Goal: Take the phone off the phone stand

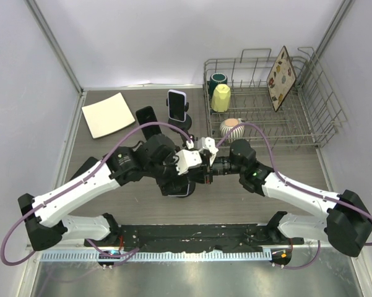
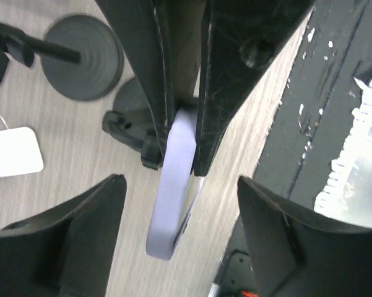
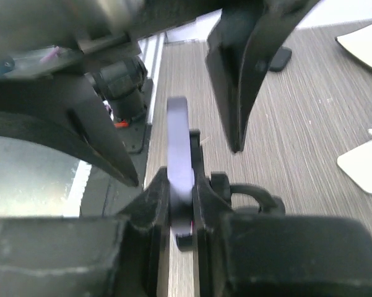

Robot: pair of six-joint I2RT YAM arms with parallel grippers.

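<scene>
I should keep holding the phone with my right gripper while my open left gripper moves away to the left, because both my grippers are crowding the phone's edge (image 2: 169,201).
The phone, lavender and seen edge-on (image 2: 172,185), stands upright against the black cradle of its stand (image 2: 131,127). My right gripper (image 3: 179,185) is shut on the phone's (image 3: 178,136) edge, its fingers (image 2: 235,74) pinching both faces. My left gripper (image 2: 181,180) is open wide, one finger on each side of the phone without touching it; its fingers (image 3: 235,80) also show in the right wrist view. From the top view the two grippers, left (image 1: 201,162) and right (image 1: 211,168), meet at mid-table and hide the phone. The stand's round base (image 1: 176,187) shows beneath them.
Two more phones on stands are behind: a pale one (image 1: 177,105) and a black one (image 1: 146,117). A cream square plate (image 1: 108,114) lies back left. A wire dish rack (image 1: 309,117) with cups stands back right, a striped bowl (image 1: 234,128) in it.
</scene>
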